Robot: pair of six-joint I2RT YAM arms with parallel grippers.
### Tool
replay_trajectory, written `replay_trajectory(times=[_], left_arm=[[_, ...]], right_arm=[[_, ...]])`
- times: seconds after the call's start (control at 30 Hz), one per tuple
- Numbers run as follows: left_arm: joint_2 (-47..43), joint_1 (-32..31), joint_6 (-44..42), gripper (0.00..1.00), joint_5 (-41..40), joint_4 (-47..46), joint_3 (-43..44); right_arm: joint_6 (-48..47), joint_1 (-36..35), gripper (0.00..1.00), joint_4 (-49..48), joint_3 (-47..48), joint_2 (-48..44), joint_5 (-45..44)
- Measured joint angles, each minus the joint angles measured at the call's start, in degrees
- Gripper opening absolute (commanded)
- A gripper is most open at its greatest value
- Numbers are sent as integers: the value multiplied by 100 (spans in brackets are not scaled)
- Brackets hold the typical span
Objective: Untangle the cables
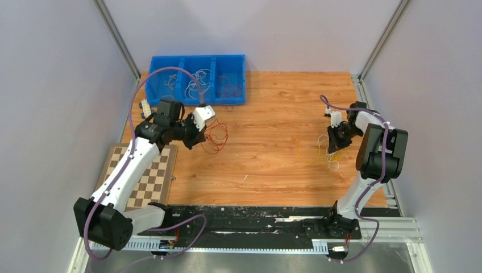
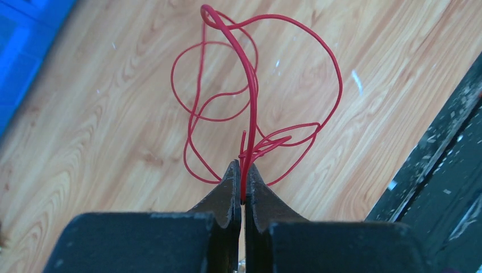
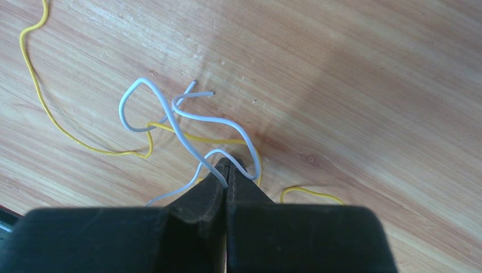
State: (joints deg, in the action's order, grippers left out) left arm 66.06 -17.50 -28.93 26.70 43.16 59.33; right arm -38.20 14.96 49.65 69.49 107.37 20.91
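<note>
My left gripper keeps carrying the looped red cable (image 1: 216, 137), which hangs clear of the white and yellow cables, until it is above the red cables' compartment (image 1: 229, 87).
My left gripper (image 2: 242, 170) is shut on a looped red cable (image 2: 250, 96) and holds it above the wooden table; in the top view this gripper (image 1: 200, 136) is at the left with the red cable (image 1: 216, 138) hanging beside it. My right gripper (image 3: 230, 166) is shut on a white cable (image 3: 170, 116) that crosses a yellow cable (image 3: 68, 133) lying on the table. In the top view the right gripper (image 1: 335, 136) is at the right over a small pile of white and yellow cables (image 1: 329, 152).
A blue three-compartment bin (image 1: 196, 58) at the back left holds more cables. A chessboard (image 1: 145, 176) lies at the left edge under the left arm. A black strip (image 1: 256, 219) runs along the table's near edge.
</note>
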Motion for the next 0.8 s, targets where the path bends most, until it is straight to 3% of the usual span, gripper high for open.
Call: replay_trajectory(times=[0.37, 0.67, 0.8], left_arm=[[826, -2, 1078, 0, 358, -35, 1886], [2452, -4, 1908, 0, -693, -1078, 3707], [3585, -2, 2013, 3, -1305, -1668, 4562]], right_arm=[[48, -11, 0, 68, -44, -22, 177], [236, -33, 0, 330, -37, 44, 531], [365, -79, 0, 459, -37, 90, 656]])
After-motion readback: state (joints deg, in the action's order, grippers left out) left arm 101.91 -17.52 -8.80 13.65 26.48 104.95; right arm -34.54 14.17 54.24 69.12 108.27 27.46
